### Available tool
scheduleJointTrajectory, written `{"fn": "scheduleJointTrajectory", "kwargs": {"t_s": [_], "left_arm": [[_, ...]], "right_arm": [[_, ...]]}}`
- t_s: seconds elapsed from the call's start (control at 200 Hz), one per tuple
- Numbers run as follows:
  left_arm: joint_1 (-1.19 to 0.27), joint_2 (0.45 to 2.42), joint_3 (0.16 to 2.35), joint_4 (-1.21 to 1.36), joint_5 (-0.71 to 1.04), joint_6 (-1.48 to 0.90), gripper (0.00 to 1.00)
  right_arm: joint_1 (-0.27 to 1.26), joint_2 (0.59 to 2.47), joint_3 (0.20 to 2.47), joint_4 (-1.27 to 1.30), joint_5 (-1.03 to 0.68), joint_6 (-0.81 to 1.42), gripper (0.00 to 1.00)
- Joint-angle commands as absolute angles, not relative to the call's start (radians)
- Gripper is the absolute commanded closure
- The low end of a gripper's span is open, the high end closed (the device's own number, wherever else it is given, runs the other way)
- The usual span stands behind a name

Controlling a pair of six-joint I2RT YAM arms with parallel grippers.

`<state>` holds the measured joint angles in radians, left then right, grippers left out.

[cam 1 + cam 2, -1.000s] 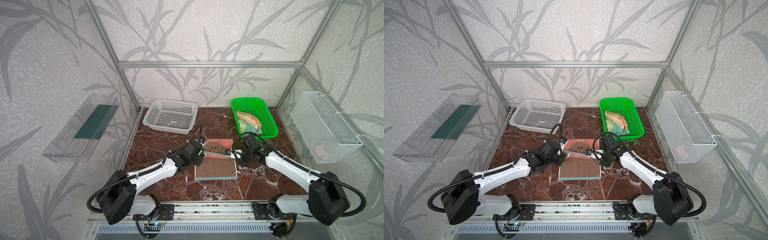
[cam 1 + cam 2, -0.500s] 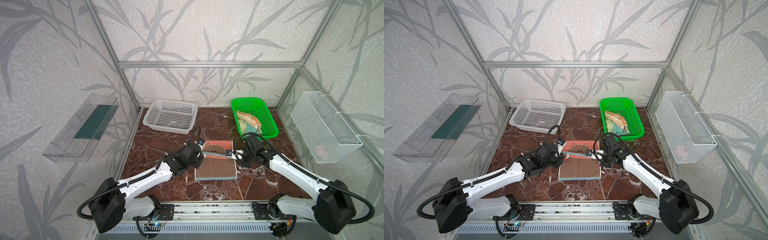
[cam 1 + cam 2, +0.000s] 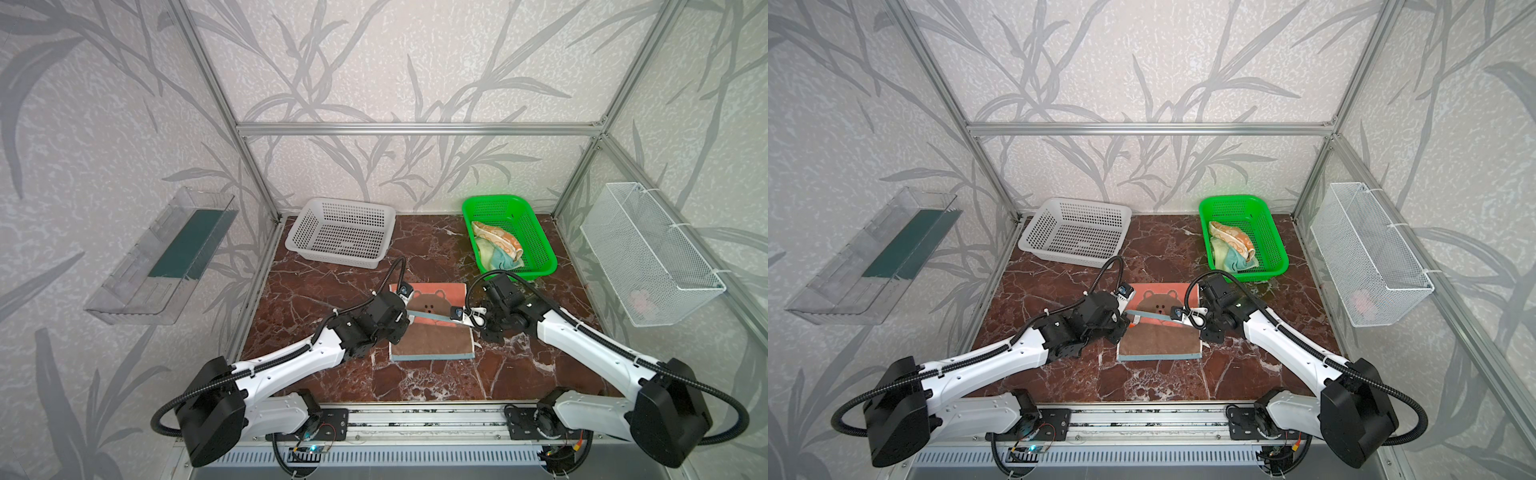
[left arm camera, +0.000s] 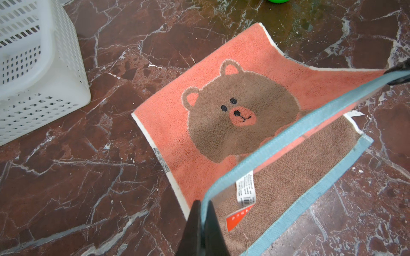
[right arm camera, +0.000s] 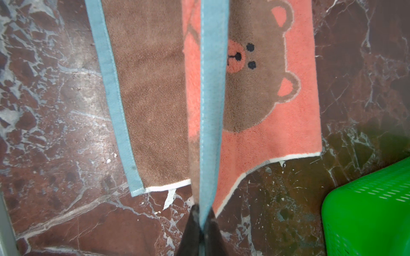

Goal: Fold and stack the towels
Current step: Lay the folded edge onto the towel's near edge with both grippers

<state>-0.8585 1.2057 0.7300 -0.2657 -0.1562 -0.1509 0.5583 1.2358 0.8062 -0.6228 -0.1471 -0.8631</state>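
I should now lower the raised blue-trimmed edge (image 3: 431, 316) with my left gripper toward the front blue hem (image 3: 432, 357) until they meet, and then let go. The raised edge is stretched tight between my two grippers, still above and behind that hem.
The salmon-pink towel (image 3: 432, 297) with the brown bear (image 4: 239, 115) lies mid-table in both top views (image 3: 1156, 297). One blue-trimmed edge (image 4: 299, 133) is raised over its middle. My left gripper (image 3: 409, 312) (image 4: 203, 204) is shut on one end of that edge. My right gripper (image 3: 454, 316) (image 5: 200, 212) is shut on the other end. A brown part with a blue hem (image 3: 432, 356) lies flat at the front. Two more towels, orange (image 3: 496, 237) and pale yellow with light blue (image 3: 494, 257), lie crumpled in the green basket (image 3: 540, 266).
A white perforated basket (image 3: 340, 232) stands at the back left, close to the left arm. On the right wall hangs a white wire basket (image 3: 648, 253). A clear shelf (image 3: 166, 257) is fixed to the left wall. Both arms reach in from the front rail.
Both grippers, still shut on the blue edge, have carried it slightly toward the front of the table. It now crosses the bear's lower face. The left arm has swung with it.
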Motion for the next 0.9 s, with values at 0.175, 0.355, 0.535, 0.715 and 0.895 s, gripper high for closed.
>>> {"fn": "scheduleJointTrajectory", "kwargs": {"t_s": [0.175, 0.355, 0.535, 0.715, 0.895], "left_arm": [[-0.880, 1.176, 0.691, -0.309, -0.178, -0.211, 1.00], [-0.891, 1.152, 0.670, -0.319, -0.186, -0.235, 1.00], [-0.899, 1.142, 0.631, -0.289, -0.189, -0.255, 1.00], [-0.900, 1.163, 0.604, -0.270, -0.192, -0.272, 1.00], [-0.902, 1.193, 0.583, -0.233, -0.163, -0.278, 1.00]], "right_arm": [[0.599, 1.253, 0.851, -0.737, -0.146, -0.845, 1.00], [0.629, 1.249, 0.838, -0.740, -0.148, -0.832, 1.00], [0.647, 1.279, 0.838, -0.748, -0.155, -0.827, 1.00], [0.659, 1.322, 0.827, -0.745, -0.160, -0.814, 0.99], [0.665, 1.376, 0.824, -0.735, -0.147, -0.807, 0.97]]}}
